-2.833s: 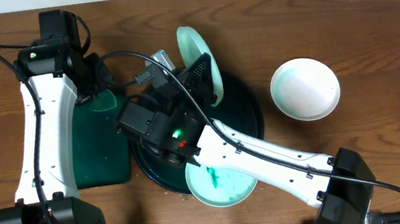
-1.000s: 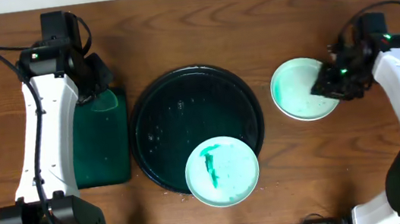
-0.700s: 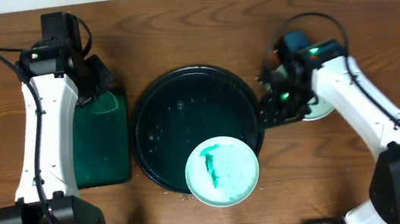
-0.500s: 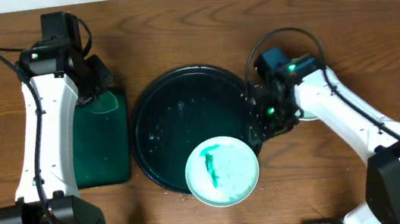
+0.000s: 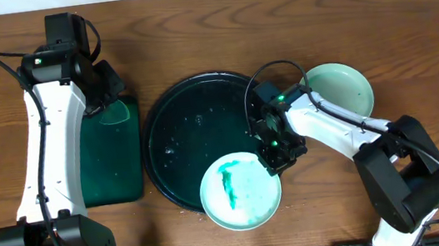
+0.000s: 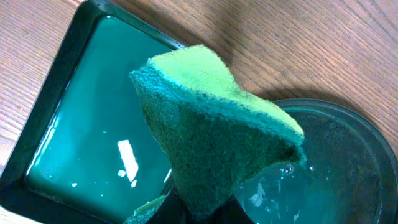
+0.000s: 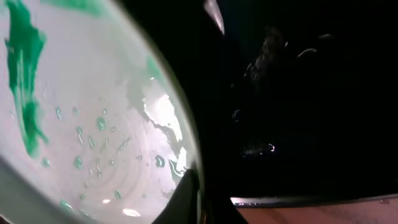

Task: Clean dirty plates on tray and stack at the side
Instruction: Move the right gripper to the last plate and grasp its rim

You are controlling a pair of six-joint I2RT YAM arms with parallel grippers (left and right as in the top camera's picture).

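Next, I move the white plate to the tray's middle (image 5: pixel 215 143) with my right gripper before my left gripper wipes the smear, because the plate sticks out over the black tray's front rim.
The white plate (image 5: pixel 242 200) with a green smear lies at the front of the black tray (image 5: pixel 202 117), overhanging its rim. My right gripper (image 5: pixel 276 156) is shut on the plate's right rim. In the right wrist view the fingers (image 7: pixel 199 193) pinch the wet rim of the plate (image 7: pixel 93 124), with the tray (image 7: pixel 298 93) beside it. A pale mint plate (image 5: pixel 340 95) lies on the table to the right; I cannot tell if another plate lies under it. My left gripper (image 5: pixel 107 99) is shut on a green sponge (image 6: pixel 211 137).
A dark green rectangular tray (image 5: pixel 112 174) holding water stands left of the black tray, under the sponge (image 6: pixel 81 124). The black tray's rim shows at the right of the left wrist view (image 6: pixel 348 143). The right arm's cable arcs over the tray's right side.
My right arm swung left from the mint plate at the table's right to the white plate's right rim and closed on it. The white plate shifted slightly. The left arm has not moved.
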